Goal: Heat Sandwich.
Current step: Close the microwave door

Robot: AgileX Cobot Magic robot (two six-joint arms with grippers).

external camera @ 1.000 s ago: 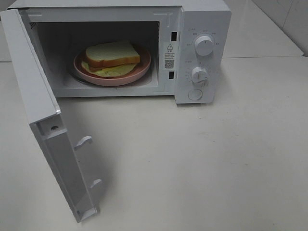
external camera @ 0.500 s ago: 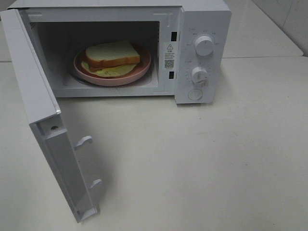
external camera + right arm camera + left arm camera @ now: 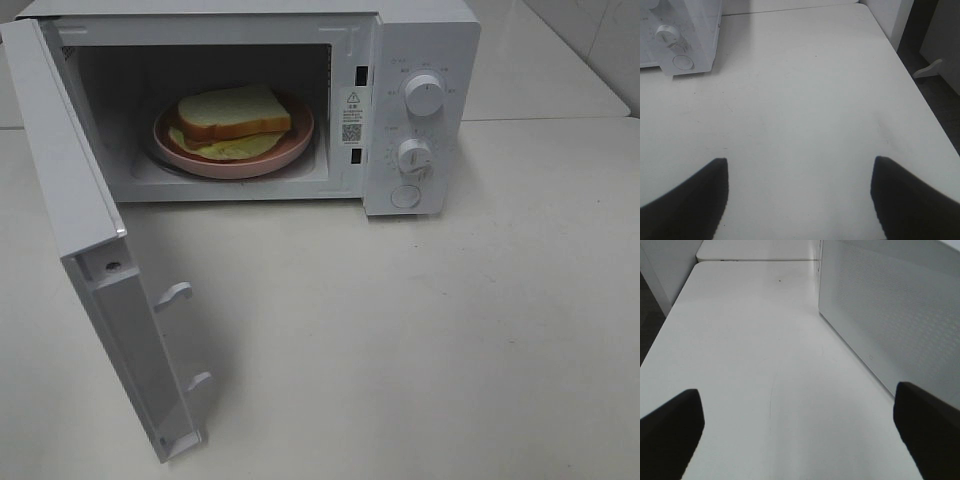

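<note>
The microwave door will swing shut flush when I push the door's outer side, because the pink plate sits fully behind the microwave's front frame.
The sandwich, white bread with tan crust and yellow-green filling, lies on a round pink plate inside the white microwave. The microwave door is swung wide open toward the front left. Neither arm shows in the exterior view. In the left wrist view my left gripper is open over bare table, beside the door's perforated outer face. In the right wrist view my right gripper is open over bare table, well away from the microwave's knob panel.
Two knobs and a round button sit on the microwave's right panel. The white table stretches in front and to the right. Its right edge drops to a dark floor.
</note>
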